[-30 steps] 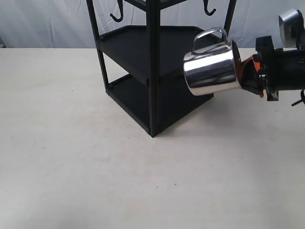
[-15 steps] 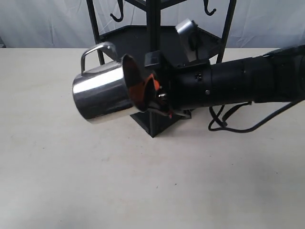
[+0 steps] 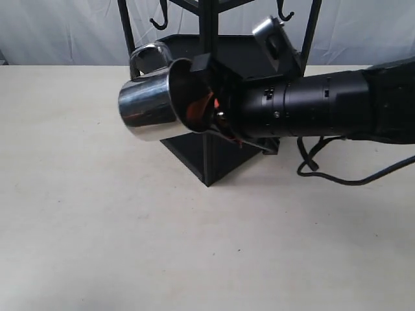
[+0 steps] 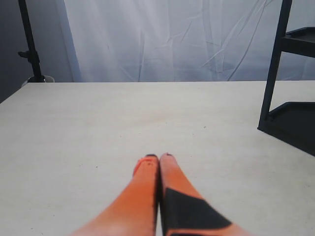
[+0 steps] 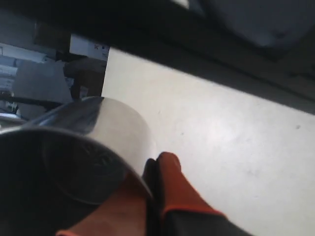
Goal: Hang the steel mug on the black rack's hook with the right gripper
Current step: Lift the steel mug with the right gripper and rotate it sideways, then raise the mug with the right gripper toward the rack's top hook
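Observation:
The robot's right gripper is reaching across the rack's corner post point(image 3: 209, 39), so it should move back and bring the steel mug's handle to the hook on the arm's own side point(image 3: 283, 13).
The steel mug point(image 3: 150, 103) hangs in the air on its side, mouth toward the arm and handle point(image 3: 148, 57) on top. My right gripper point(image 3: 211, 111) is shut on the mug's rim, one orange finger inside and one outside. It has reached across in front of the black rack point(image 3: 209, 39). The mug's handle sits below and a little left of the left hook point(image 3: 159, 21); a second hook point(image 3: 284, 11) hangs at the right. In the right wrist view the mug point(image 5: 74, 147) fills the near side beside the gripper point(image 5: 155, 169). My left gripper point(image 4: 158, 160) is shut and holds nothing above the table.
The rack's corner post point(image 3: 207, 149) and lower shelves stand right behind the right arm. A black cable point(image 3: 337, 172) loops under the arm. The rack's leg point(image 4: 273, 64) shows in the left wrist view. The pale tabletop point(image 3: 97, 214) spreads in front.
The right arm has swept left across the rack with the mug, then come back a little to the right and up. The mug's handle is now nearer the left hook.

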`<state>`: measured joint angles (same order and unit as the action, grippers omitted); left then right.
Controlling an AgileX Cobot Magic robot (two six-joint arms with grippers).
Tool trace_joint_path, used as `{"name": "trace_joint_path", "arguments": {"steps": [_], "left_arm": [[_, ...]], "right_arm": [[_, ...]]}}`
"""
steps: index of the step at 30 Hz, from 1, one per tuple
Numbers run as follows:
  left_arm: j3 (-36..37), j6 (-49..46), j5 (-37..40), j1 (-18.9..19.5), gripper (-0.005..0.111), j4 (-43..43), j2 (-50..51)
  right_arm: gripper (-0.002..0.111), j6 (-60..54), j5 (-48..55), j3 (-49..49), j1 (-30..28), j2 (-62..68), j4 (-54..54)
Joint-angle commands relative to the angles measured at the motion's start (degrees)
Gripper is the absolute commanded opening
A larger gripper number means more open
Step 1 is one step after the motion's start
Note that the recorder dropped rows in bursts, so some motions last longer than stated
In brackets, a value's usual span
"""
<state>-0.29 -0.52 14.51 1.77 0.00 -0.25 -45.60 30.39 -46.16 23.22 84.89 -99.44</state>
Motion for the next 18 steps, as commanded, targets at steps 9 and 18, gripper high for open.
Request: {"name": "trace_joint_path", "arguments": {"steps": [9,18], "left_arm": [[0.29,0.11,-0.78,-0.30,0.000,0.00,0.25],[0.29,0.11,-0.78,-0.30,0.000,0.00,0.25]], "right_arm": [[-0.001,-7.94,-2.72,12.77,-15.94,-19.65,3.70],[-0.001,-10.30,-40.86,13.48,-14.72,-28.28,15.90]]}}
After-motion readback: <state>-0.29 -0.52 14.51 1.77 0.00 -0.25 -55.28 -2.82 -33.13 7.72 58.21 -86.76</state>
